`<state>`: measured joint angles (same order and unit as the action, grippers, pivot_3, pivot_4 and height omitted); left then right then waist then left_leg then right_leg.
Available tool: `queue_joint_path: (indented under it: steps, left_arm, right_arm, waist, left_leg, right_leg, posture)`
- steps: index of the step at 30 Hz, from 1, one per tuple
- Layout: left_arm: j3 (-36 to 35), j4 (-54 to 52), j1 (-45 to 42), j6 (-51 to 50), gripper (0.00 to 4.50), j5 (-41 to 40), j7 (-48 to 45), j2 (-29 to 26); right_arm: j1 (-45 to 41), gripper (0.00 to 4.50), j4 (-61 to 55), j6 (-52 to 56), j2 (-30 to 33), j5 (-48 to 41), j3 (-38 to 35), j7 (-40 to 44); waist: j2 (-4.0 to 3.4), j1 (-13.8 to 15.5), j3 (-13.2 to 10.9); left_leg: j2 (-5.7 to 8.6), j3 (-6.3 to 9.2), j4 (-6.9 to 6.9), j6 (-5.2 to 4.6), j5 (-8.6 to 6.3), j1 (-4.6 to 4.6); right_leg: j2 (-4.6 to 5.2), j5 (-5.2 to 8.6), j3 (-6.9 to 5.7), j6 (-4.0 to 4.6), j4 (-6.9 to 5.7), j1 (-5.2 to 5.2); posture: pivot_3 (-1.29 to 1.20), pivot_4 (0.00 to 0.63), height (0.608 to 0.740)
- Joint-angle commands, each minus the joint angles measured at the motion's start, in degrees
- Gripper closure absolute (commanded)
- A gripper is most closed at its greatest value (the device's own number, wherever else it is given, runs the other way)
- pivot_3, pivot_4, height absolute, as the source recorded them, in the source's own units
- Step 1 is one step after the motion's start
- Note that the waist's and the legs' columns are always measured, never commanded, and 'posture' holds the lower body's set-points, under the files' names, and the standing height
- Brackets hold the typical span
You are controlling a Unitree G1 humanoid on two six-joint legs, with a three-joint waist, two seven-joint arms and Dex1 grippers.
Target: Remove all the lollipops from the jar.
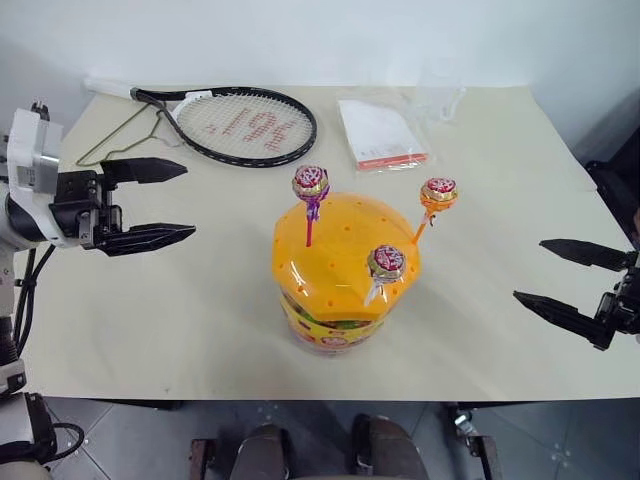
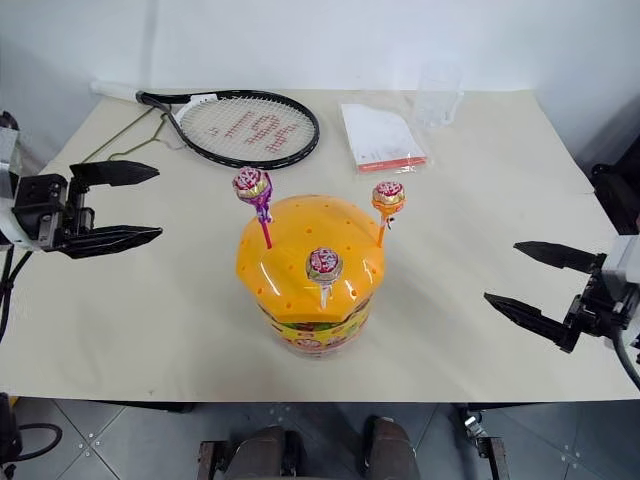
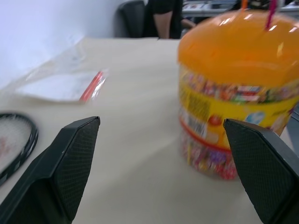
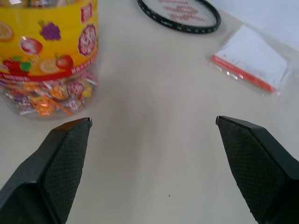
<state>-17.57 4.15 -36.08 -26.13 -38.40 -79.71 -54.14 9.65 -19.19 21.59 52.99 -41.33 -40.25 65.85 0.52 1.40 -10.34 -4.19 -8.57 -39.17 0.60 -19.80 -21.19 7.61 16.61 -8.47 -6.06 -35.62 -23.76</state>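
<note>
The purple lollipop [image 1: 311, 184] stands apart from the others, closest to the open fingers. I should keep my left gripper moving in until its fingers straddle the purple stick [image 1: 309, 230].
The jar [image 1: 340, 270] stands near the table's front middle, a burger-shaped tub with an orange holed lid and a colourful label. Three lollipops stick up from the lid: one on a purple stick [image 1: 311, 185] at the left, one on an orange stick [image 1: 438, 193] at the right, one on a white stick [image 1: 386, 264] at the front. My left gripper [image 1: 165, 203] hovers open left of the jar, fingers pointing toward it. My right gripper [image 1: 555, 275] hangs open to the jar's right, empty. The jar's label shows in both wrist views [image 3: 233, 100] [image 4: 49, 42].
A black racket [image 1: 235, 123] and a wire hanger [image 1: 120, 135] lie at the back left. A flat packet with a red strip [image 1: 380, 135] and a clear cup [image 2: 437, 95] sit at the back middle. Bare tabletop [image 1: 180, 310] surrounds the jar.
</note>
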Motion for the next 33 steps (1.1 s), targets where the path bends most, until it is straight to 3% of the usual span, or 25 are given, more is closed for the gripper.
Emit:
queue_joint_path:
  steps: [1, 9, 16, 33]
  left_arm:
    - [5.54, -2.28, -7.36, -0.36, 0.00, -3.11, -4.80, 3.62]
    - [13.16, 2.91, -17.86, 1.10, 0.00, -1.49, -8.43, 13.65]
    - [16.92, 6.11, -20.66, 1.19, 0.00, -0.66, -9.50, 17.28]
    - [18.92, -2.31, -22.54, -9.34, 0.00, -7.09, -10.15, 17.57]
  right_arm:
    - [1.76, 0.04, -3.71, 1.09, -0.90, -2.76, -4.11, -0.26]
    - [6.22, 0.04, -12.81, 6.32, -3.16, -11.78, -8.98, -2.97]
    - [8.27, 0.04, -15.36, 8.04, -4.59, -15.13, -11.92, -7.11]
    - [11.34, 0.04, -18.81, 8.67, -4.81, -21.38, -16.04, -9.58]
  waist:
    - [0.02, 0.64, 0.01]
    - [0.03, 0.04, 0.02]
    - [0.04, 0.04, 0.01]
    - [0.04, 0.11, 0.01]
  left_leg:
    - [0.03, 0.02, -0.04, 0.00, 0.00, -0.02]
    - [0.06, 0.08, -0.15, -0.02, -0.01, -0.01]
    - [0.10, 0.12, -0.16, -0.03, -0.01, 0.03]
    - [0.11, 0.17, -0.25, -0.05, -0.02, 0.02]
  right_leg:
    - [0.01, 0.00, -0.01, 0.00, 0.00, 0.02]
    - [-0.02, -0.02, 0.06, -0.03, -0.03, 0.05]
    - [-0.04, -0.02, 0.17, -0.03, -0.04, 0.05]
    - [-0.04, -0.02, 0.23, -0.03, -0.08, 0.06]
  posture:
    - [0.00, 0.150, 0.740]
    - [0.00, 0.150, 0.740]
    - [0.00, 0.150, 0.740]
    - [0.00, 0.150, 0.740]
